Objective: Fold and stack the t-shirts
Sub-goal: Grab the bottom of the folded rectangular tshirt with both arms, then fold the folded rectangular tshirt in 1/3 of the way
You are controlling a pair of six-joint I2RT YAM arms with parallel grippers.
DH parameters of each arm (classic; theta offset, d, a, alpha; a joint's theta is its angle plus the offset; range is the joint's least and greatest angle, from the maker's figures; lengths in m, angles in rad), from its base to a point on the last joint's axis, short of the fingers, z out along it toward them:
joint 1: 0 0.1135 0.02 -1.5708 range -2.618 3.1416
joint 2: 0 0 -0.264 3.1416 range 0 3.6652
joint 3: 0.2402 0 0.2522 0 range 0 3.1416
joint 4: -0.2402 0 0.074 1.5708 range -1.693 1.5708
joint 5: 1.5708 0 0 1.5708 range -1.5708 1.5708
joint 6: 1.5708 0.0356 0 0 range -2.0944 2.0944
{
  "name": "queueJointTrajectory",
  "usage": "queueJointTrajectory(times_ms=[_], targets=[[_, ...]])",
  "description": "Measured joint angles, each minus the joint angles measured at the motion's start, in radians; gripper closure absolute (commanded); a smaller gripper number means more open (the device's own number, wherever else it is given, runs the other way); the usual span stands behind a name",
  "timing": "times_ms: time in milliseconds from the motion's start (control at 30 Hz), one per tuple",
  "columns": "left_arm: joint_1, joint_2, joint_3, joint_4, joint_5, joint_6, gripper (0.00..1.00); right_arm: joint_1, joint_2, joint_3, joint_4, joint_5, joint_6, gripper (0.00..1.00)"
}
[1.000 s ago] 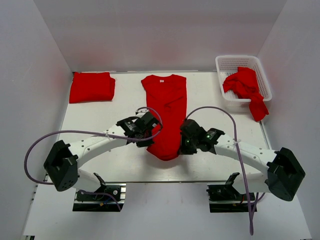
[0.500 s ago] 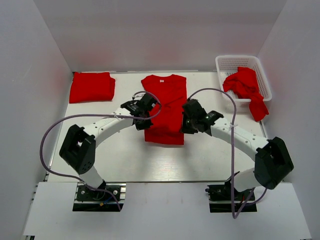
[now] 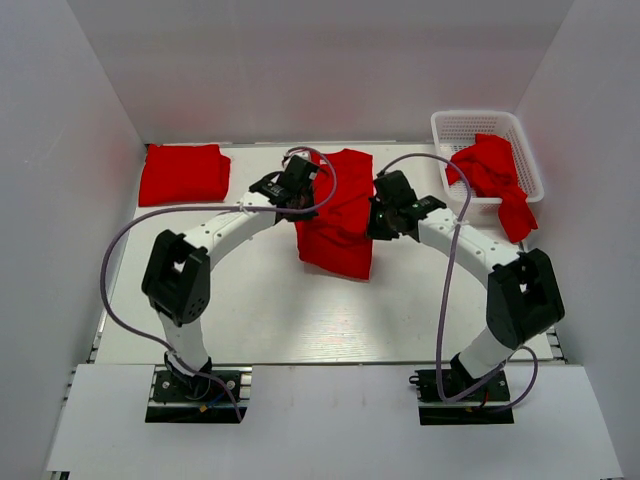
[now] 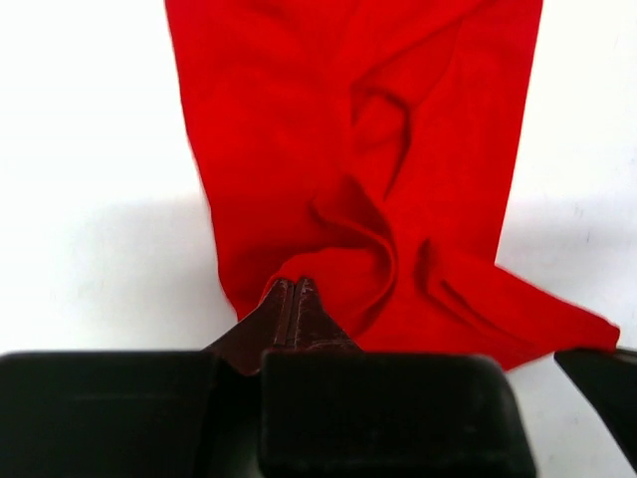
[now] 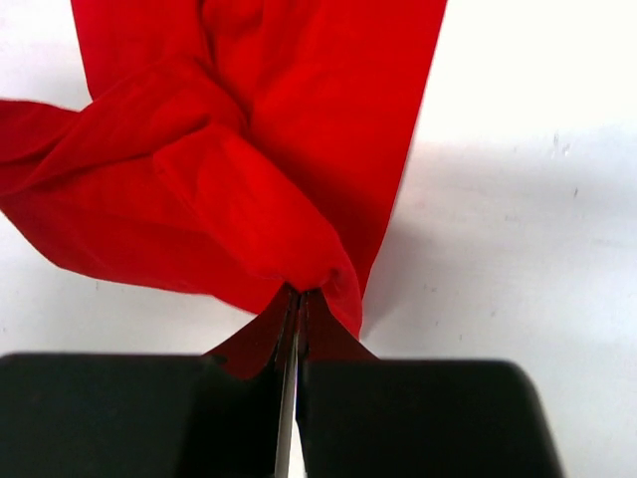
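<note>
My left gripper should keep pulling the hem corner towards the t-shirt's collar (image 3: 332, 157) until it lies flat, since the corner I hold meets the red t-shirt's side edge (image 4: 228, 287).
A red t-shirt (image 3: 340, 215) lies lengthwise at the table's middle back, its lower part lifted and doubled over towards the collar. My left gripper (image 3: 303, 200) is shut on its left hem corner (image 4: 289, 289). My right gripper (image 3: 376, 212) is shut on the right hem corner (image 5: 304, 284). The cloth hangs in loose folds between them. A folded red t-shirt (image 3: 184, 173) lies at the back left. More crumpled red t-shirts (image 3: 490, 172) fill the basket at the back right, one spilling over its rim.
A white lattice basket (image 3: 455, 128) stands at the back right corner. White walls enclose the table on three sides. Purple cables loop above both arms. Bare white tabletop (image 3: 300, 310) lies in front of the shirt.
Both grippers have carried the shirt's bottom hem away from the near side towards the collar, doubling the shirt over. The arms are stretched further back.
</note>
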Motion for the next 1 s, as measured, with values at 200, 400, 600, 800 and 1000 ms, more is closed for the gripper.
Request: queueJointTrajectory(times_ms=[200, 400, 600, 800, 1000], targets=[[0.043, 0.086, 0.08, -0.007, -0.004, 0.032, 1.0, -0.048, 0.07, 0.082, 0.009, -0.038, -0.039, 1.0], [0.087, 0.097, 0.08, 0.006, 0.007, 0.061, 1.0, -0.092, 0.14, 0.145, 0.014, -0.098, -0.066, 1.0], [0.109, 0.16, 0.09, 0.112, 0.071, 0.148, 1.0, -0.124, 0.216, 0.193, 0.014, -0.15, -0.085, 1.0], [0.113, 0.257, 0.116, 0.124, 0.095, 0.2, 1.0, -0.154, 0.28, 0.231, 0.011, -0.182, -0.098, 1.0], [0.122, 0.291, 0.143, 0.121, 0.095, 0.217, 1.0, -0.172, 0.346, 0.291, 0.01, -0.211, -0.115, 1.0]])
